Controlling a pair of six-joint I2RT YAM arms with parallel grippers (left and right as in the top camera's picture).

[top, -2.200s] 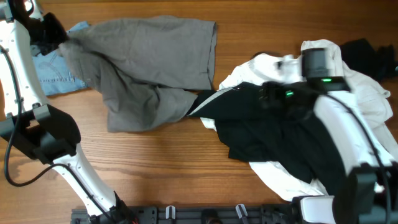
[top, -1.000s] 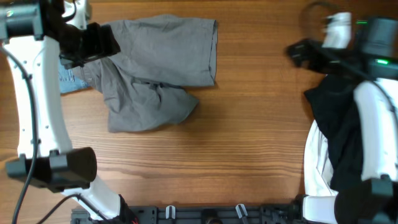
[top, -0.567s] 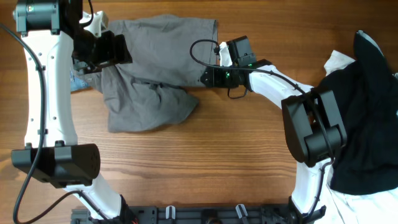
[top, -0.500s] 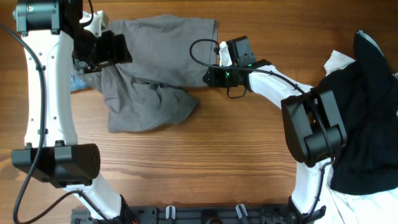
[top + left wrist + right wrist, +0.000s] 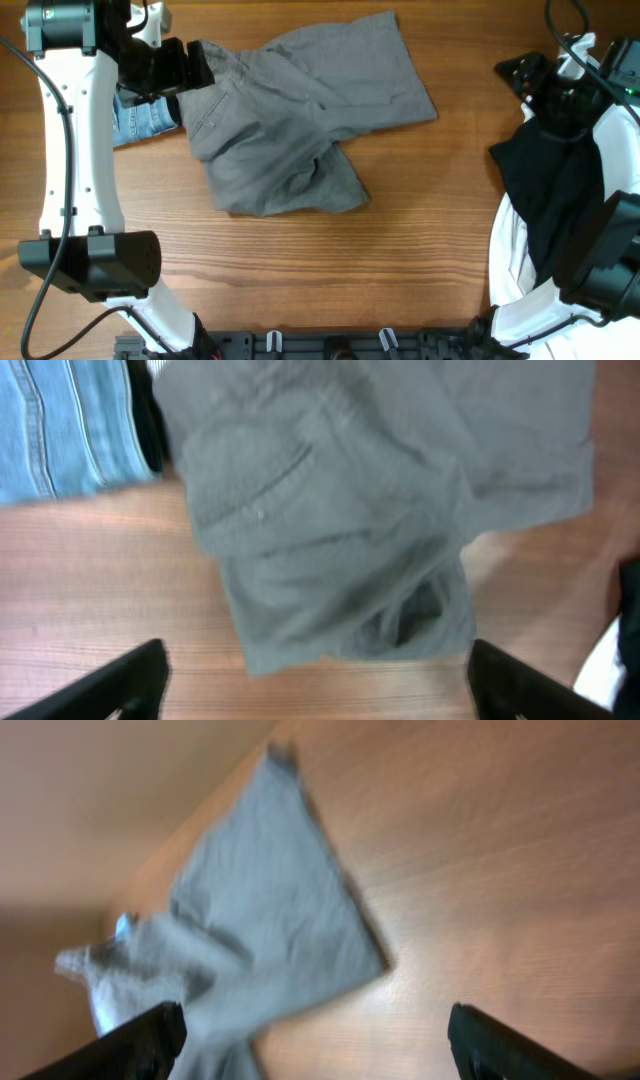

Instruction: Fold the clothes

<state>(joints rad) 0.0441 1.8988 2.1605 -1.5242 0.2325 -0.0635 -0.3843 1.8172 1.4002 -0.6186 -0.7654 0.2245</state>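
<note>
The grey shorts lie rumpled (image 5: 187,112) against the light-blue denim shorts, so before I fold, my right gripper next draws the grey shorts' outer corner (image 5: 428,114) away to spread them.
The grey shorts (image 5: 300,120) lie rumpled and slanted across the left-middle of the table, a pocket showing near their left edge. Light-blue denim shorts (image 5: 145,118) lie beside that edge. My left gripper (image 5: 200,70) hangs over the grey shorts' upper left corner. In the left wrist view it (image 5: 320,690) is open, with the grey shorts (image 5: 330,530) ahead, their near edge and some wood between the fingers. My right gripper (image 5: 515,72) is far right, apart from the shorts. In the right wrist view it (image 5: 320,1050) is open and empty, the grey shorts (image 5: 260,920) lying ahead.
A black garment (image 5: 550,190) and a white one (image 5: 508,285) are piled at the right edge under the right arm. Bare wooden table (image 5: 430,230) lies between that pile and the grey shorts. A black rail (image 5: 330,345) runs along the front edge.
The grey shorts have slid right and turned into a slant. The right arm has left their right edge and swung back to the far right, jaws open. The left gripper stays at the upper left.
</note>
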